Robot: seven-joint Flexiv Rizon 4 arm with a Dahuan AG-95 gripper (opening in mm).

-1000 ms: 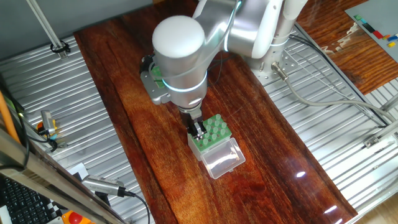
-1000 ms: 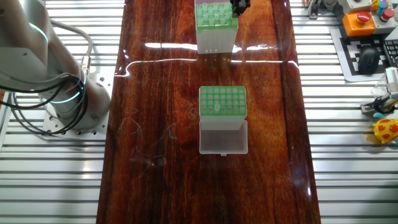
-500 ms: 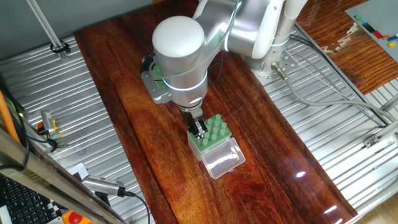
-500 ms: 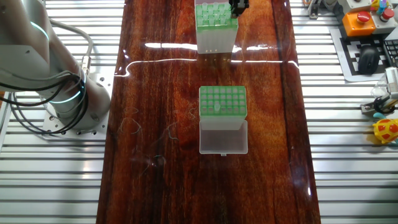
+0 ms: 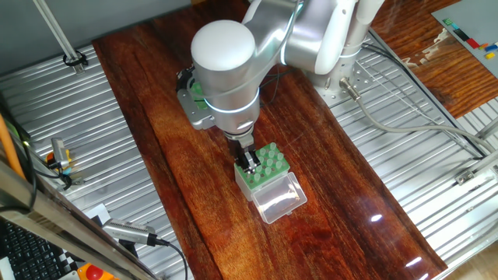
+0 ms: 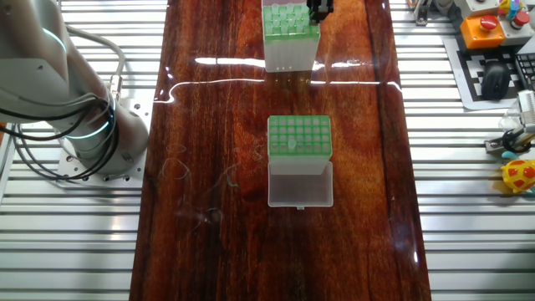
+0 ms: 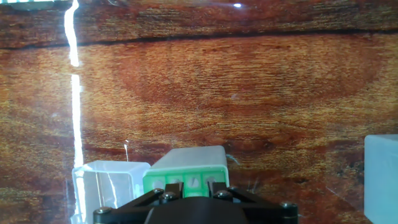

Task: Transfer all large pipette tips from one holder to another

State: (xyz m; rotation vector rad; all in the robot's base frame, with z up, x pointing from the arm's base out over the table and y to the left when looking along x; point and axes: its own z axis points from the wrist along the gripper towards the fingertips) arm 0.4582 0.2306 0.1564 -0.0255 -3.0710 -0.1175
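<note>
I see just the collar of the large pipette tip (image 7: 194,182) above the deep holder's green grid (image 5: 268,165), so when I lift, the tip's long hidden body will slide out.
The clear-sided holder (image 5: 264,169) with a green grid top stands mid-table, its clear lid (image 5: 278,200) folded open toward the front. My gripper (image 5: 248,161) hangs at its left rim, open, with nothing between the fingers. In the hand view the fingertips (image 7: 173,186) frame the holder's green top (image 7: 185,176), which holds several large pipette tips. The other fixed view has the gripper (image 6: 319,9) beside this holder (image 6: 290,33). The grey-sided holder (image 6: 299,138) stands apart with one tip (image 6: 292,145) in its grid and its whitish lid (image 6: 300,185) open.
The arm's big white joint (image 5: 224,58) hides most of the grey-sided holder in one fixed view. Ribbed metal panels (image 5: 62,148) flank the wooden table (image 5: 327,194). The robot base (image 6: 79,125) sits at the left. A pale box side (image 7: 380,180) shows at the hand view's right edge.
The gripper has edged very slightly sideways beside the clear-sided holder. Both holders and the tips stay put.
</note>
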